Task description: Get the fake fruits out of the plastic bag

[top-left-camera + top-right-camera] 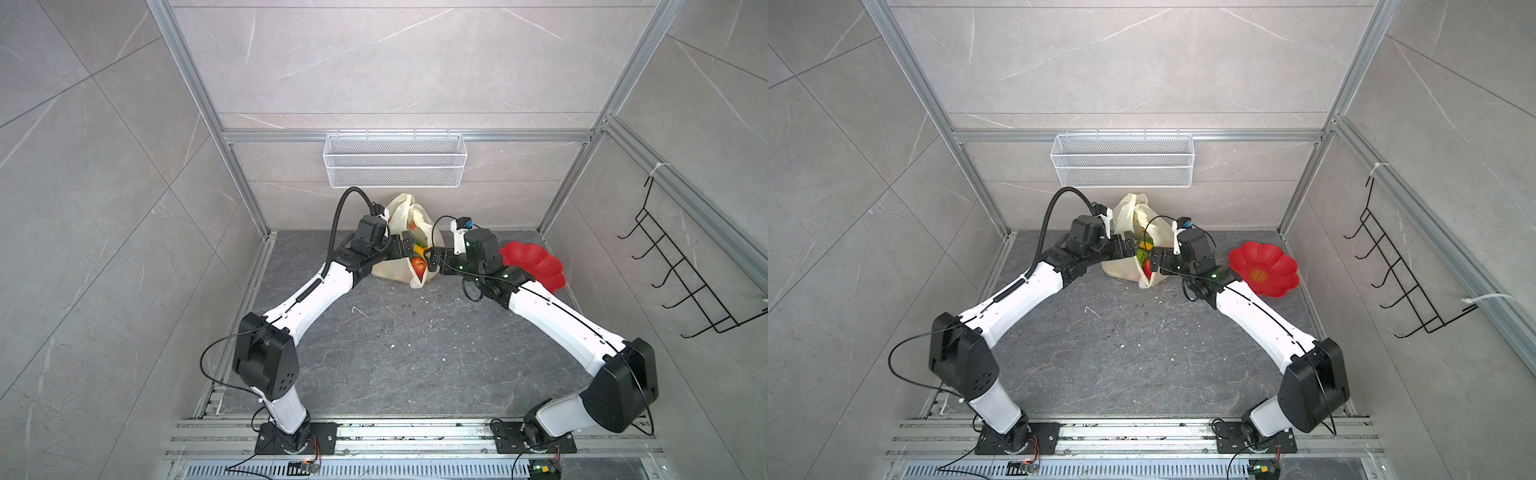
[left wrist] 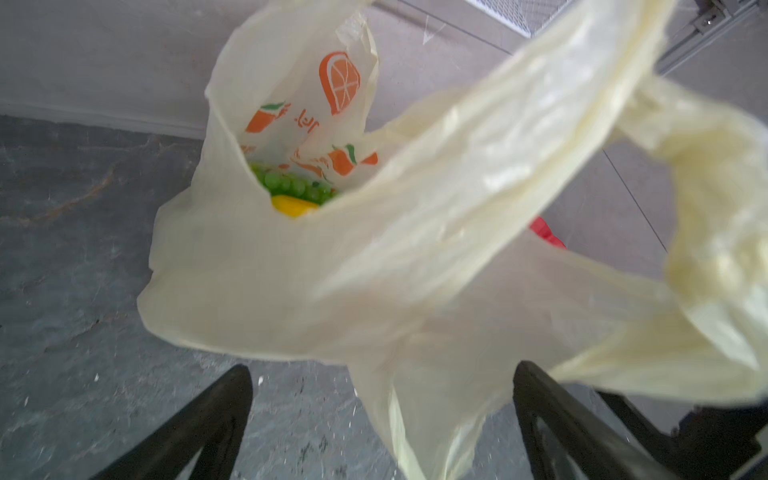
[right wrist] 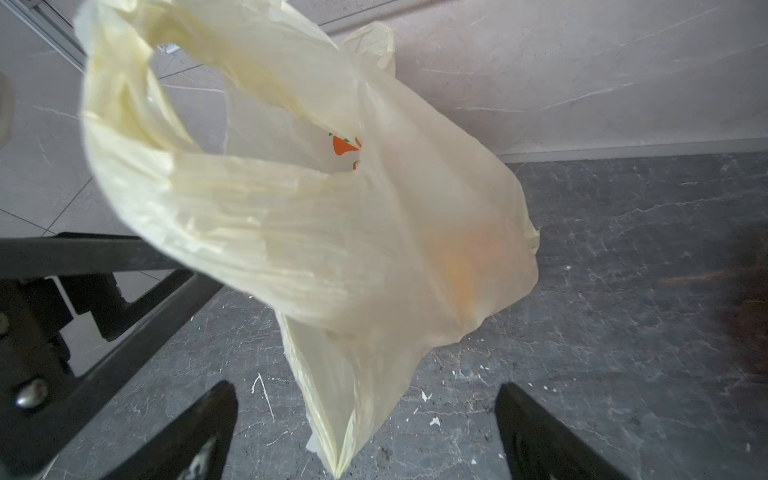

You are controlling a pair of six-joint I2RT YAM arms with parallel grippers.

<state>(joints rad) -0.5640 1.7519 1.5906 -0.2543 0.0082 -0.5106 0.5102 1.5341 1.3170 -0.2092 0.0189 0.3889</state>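
Observation:
The thin corner of the plastic bag is hanging in limp folds (image 3: 345,392), so the bag's opening (image 1: 412,222) will open wide and the bag's sides will sink low when I pull.
The cream-yellow plastic bag (image 1: 390,270) (image 1: 1121,268) stands at the back of the dark floor, handles up and mouth open. Among the fake fruits inside, a red apple (image 1: 419,266) and a yellow piece (image 1: 419,250) show in a top view. Green grapes (image 2: 291,185) over a yellow fruit (image 2: 293,205) show in the left wrist view. My left gripper (image 1: 405,247) (image 2: 382,374) is open at the bag's left side, a fold of bag hanging between its jaws. My right gripper (image 1: 434,259) (image 3: 365,390) is open at the bag's right side, astride a bag corner (image 3: 345,415).
A red flower-shaped plate (image 1: 536,264) (image 1: 1264,270) lies right of the bag, behind my right arm. A white wire-mesh basket (image 1: 395,160) hangs on the back wall above the bag. A black wire rack (image 1: 681,282) hangs on the right wall.

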